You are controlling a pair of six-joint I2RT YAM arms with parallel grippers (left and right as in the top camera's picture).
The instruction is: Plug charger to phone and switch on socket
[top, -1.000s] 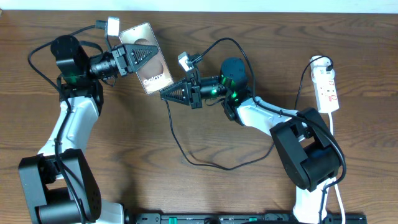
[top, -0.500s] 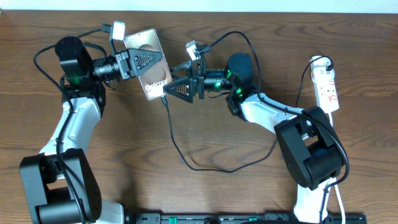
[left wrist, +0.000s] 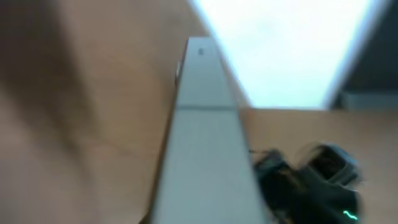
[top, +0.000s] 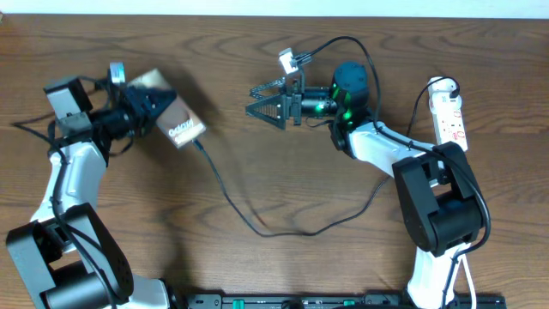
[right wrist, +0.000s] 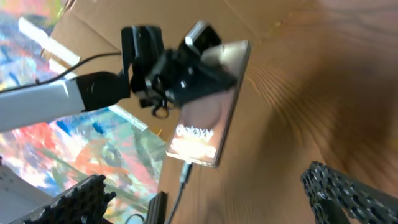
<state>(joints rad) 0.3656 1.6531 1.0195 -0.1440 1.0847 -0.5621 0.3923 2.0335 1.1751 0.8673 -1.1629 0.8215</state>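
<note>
My left gripper should go on bringing the phone down until its long edge rests on the table [top: 178,163] and then let go of it, because the charger's plug is in the phone's lower end [top: 197,141].
The phone [top: 182,129], dark with white "Galaxy" lettering, is held above the table at the left, my left gripper [top: 153,108] shut on its upper part. The black charger [top: 257,225] cable runs from the phone's lower end across the table toward the white socket [top: 451,112] at the far right. In the right wrist view the charger's plug tip [right wrist: 185,171] sits in the phone [right wrist: 208,121]. My right gripper [top: 262,101] hangs open and empty, well to the right of the phone. The left wrist view is blurred, showing the phone's grey edge [left wrist: 202,143].
The socket's white cord [top: 461,189] trails down the right edge past the right arm's base [top: 437,215]. The left arm's base [top: 69,266] stands at the lower left. A black rail [top: 326,300] lies along the front edge.
My right gripper has opened, let go of the plug and drawn back to the right. The left gripper has carried the phone left and down, the cable trailing from it.
</note>
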